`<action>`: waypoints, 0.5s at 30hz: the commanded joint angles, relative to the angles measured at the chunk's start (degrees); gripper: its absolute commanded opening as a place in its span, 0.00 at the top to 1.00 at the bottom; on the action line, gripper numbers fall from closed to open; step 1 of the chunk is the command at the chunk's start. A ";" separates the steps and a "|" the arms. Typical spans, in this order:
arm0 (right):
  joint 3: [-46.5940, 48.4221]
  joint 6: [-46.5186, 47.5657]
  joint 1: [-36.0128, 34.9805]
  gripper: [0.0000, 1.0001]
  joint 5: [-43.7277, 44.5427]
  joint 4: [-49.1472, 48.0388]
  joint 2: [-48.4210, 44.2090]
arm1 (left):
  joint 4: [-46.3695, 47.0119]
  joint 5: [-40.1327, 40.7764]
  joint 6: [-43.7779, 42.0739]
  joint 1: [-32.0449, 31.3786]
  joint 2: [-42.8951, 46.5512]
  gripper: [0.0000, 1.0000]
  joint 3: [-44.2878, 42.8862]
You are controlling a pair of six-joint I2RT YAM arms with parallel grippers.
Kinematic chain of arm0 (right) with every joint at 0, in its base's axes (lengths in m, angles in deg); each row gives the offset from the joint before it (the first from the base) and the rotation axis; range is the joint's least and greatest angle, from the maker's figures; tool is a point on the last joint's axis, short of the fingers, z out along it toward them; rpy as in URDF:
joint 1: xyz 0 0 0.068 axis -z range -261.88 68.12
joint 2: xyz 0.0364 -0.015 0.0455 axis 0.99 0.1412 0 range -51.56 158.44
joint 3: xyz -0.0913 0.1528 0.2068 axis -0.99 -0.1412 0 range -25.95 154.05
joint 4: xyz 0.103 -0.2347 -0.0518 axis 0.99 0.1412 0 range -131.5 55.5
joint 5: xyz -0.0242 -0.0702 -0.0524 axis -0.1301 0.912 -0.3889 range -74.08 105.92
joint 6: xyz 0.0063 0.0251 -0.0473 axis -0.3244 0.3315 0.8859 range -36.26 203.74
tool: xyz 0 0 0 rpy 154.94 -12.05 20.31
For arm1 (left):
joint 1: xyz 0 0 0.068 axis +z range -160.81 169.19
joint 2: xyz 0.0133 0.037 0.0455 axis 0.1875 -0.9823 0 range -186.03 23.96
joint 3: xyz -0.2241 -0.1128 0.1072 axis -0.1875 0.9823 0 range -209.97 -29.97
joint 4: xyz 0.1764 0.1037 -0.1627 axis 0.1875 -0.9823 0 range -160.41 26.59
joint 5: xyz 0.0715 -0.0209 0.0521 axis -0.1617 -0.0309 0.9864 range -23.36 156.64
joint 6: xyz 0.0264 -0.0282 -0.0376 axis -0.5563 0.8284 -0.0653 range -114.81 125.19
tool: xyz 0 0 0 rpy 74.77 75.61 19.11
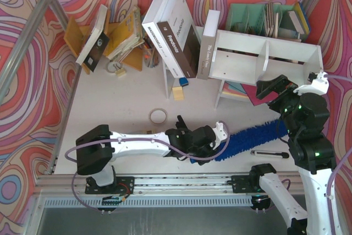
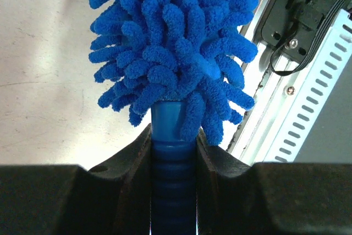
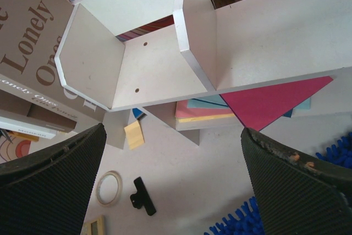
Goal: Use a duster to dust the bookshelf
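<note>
The duster's tip lies under my right gripper's arm. My left gripper should pull the duster back before my right gripper reaches for it near the duster's handle.
The white bookshelf stands at the back right on legs, with two compartments split by a divider; it fills the top of the right wrist view. The fluffy blue duster lies low over the table in front of it, pointing right. My left gripper is shut on its ribbed blue handle, and the fluffy head sticks out ahead. My right gripper is open and empty, held above the table in front of the shelf. Blue duster strands show below it.
Large books lean left of the shelf. A yellow rack and a green organiser stand at the back. A tape roll, black clip, yellow note and pink paper lie on the table.
</note>
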 commanded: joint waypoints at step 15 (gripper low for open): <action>0.17 0.06 -0.10 0.01 -0.43 -1.00 0.29 | -1.52 5.18 -2.45 0.50 12.88 1.00 -1.92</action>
